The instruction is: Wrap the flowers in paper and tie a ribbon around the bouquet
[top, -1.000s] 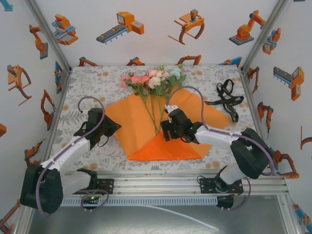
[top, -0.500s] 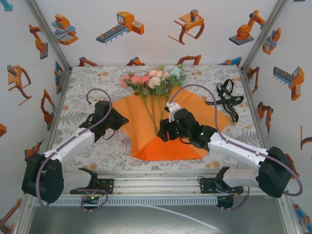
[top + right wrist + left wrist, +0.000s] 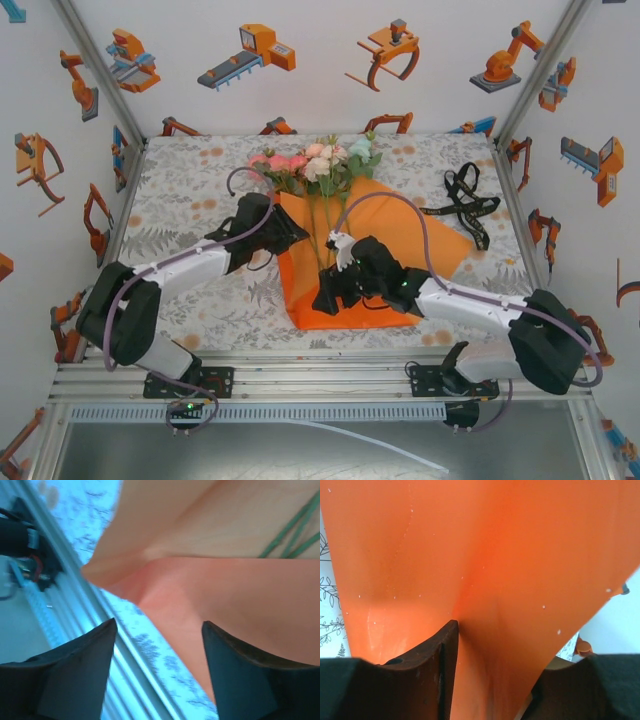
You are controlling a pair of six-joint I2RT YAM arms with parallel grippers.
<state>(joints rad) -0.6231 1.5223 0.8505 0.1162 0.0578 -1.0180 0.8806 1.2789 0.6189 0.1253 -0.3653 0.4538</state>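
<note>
The paper's fold bulges up (image 3: pixel 112 575) at the paper's near corner, next to the open fingers of my right gripper. My right gripper should go to that corner (image 3: pixel 299 321) and pinch the paper's fold.
The flowers (image 3: pixel 312 160) lie at the table's far middle, their green stems (image 3: pixel 318 228) running down onto the orange paper (image 3: pixel 400 225). The paper's left side is folded over towards the stems. My left gripper (image 3: pixel 292 235) is at that folded left edge; in the left wrist view its jaws (image 3: pixel 520 645) stand apart with orange paper (image 3: pixel 495 555) between them, touching the left finger (image 3: pixel 437 665). My right gripper (image 3: pixel 326 294) hangs open over the paper's near corner (image 3: pixel 225 605), with the stems (image 3: pixel 290 535) beyond it. The black ribbon (image 3: pixel 465 205) lies to the right of the paper.
The floral tablecloth (image 3: pixel 190 190) covers the table. The metal rail (image 3: pixel 330 375) runs along the near edge, close under my right gripper. Walls printed with robots enclose the left, back and right sides.
My left arm has swept right, dragging the paper's left side over towards the stems, and its jaws have widened. My right gripper has shifted a little left and nearer.
</note>
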